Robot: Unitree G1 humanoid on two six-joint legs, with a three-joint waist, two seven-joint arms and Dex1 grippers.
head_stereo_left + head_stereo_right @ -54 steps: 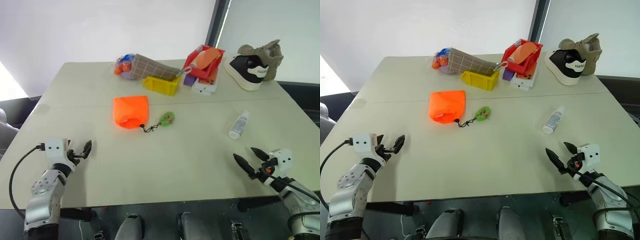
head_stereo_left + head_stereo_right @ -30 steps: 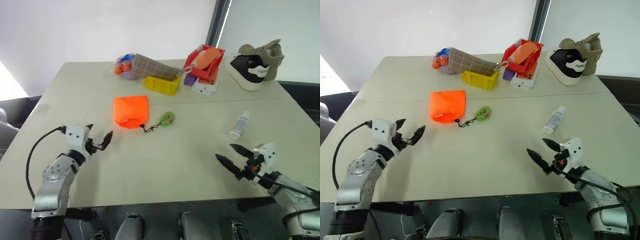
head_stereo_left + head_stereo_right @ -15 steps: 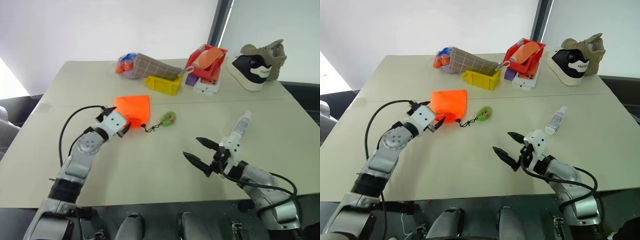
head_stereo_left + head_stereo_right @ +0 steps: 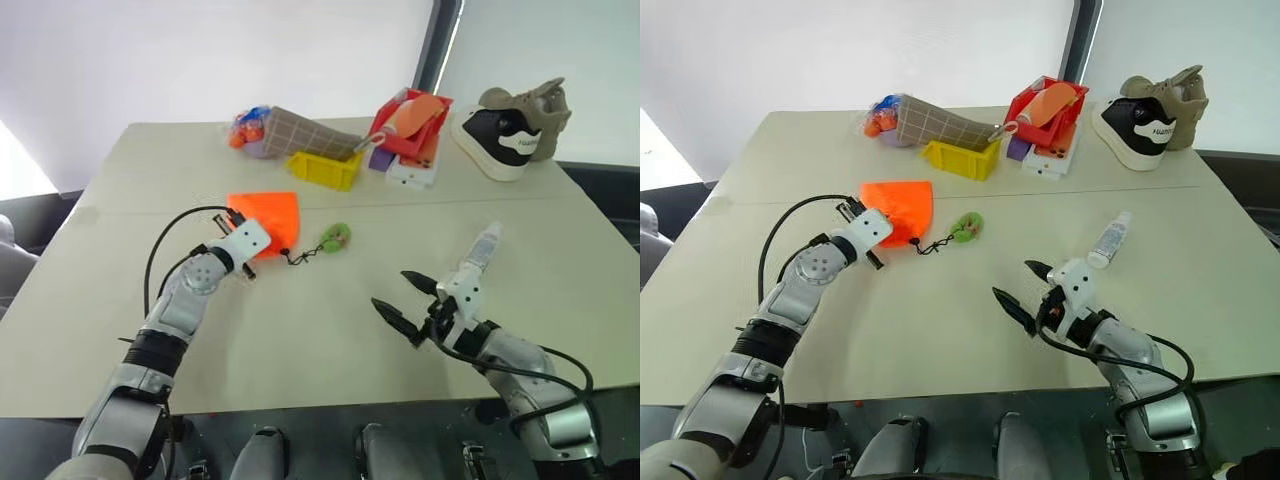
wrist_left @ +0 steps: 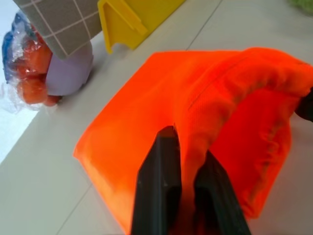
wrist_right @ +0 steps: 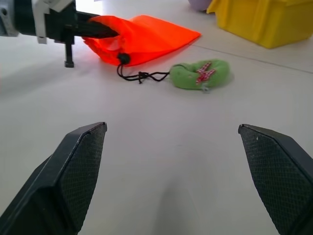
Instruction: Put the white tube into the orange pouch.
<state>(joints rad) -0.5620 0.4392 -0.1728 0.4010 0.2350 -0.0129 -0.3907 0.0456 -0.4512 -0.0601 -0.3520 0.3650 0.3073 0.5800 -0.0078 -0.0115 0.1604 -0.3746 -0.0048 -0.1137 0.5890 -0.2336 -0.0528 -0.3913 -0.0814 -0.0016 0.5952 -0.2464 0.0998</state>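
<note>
My gripper will push the white tube in, and the fabric will buckle upward as it does, because the orange pouch (image 4: 275, 219) lies thin and limp with its far end (image 4: 265, 200) loose.
The orange pouch (image 4: 272, 212) lies flat left of the table's middle, its mouth facing the front edge. Its black cord runs to a green fuzzy tag (image 4: 335, 237). My left gripper (image 4: 263, 245) is shut on the fabric at the pouch's mouth. In the left wrist view its fingers (image 5: 161, 176) pinch a fold of the orange pouch (image 5: 195, 93). The white tube (image 4: 485, 246) lies on the table to the right. My right gripper (image 4: 394, 292) hovers open and holds nothing, in front and to the left of the tube, pointing toward the pouch (image 6: 146, 36).
At the back stand a yellow bin (image 4: 322, 170), a red bin (image 4: 405, 128) on a white box, a checkered bag (image 4: 300, 130) and a black-and-white shoe (image 4: 512, 130). Bare tabletop lies between the pouch and the tube.
My left arm reached forward and right to the pouch and its fingers closed on the mouth's fabric. My right arm swung left toward the table's middle, still open.
</note>
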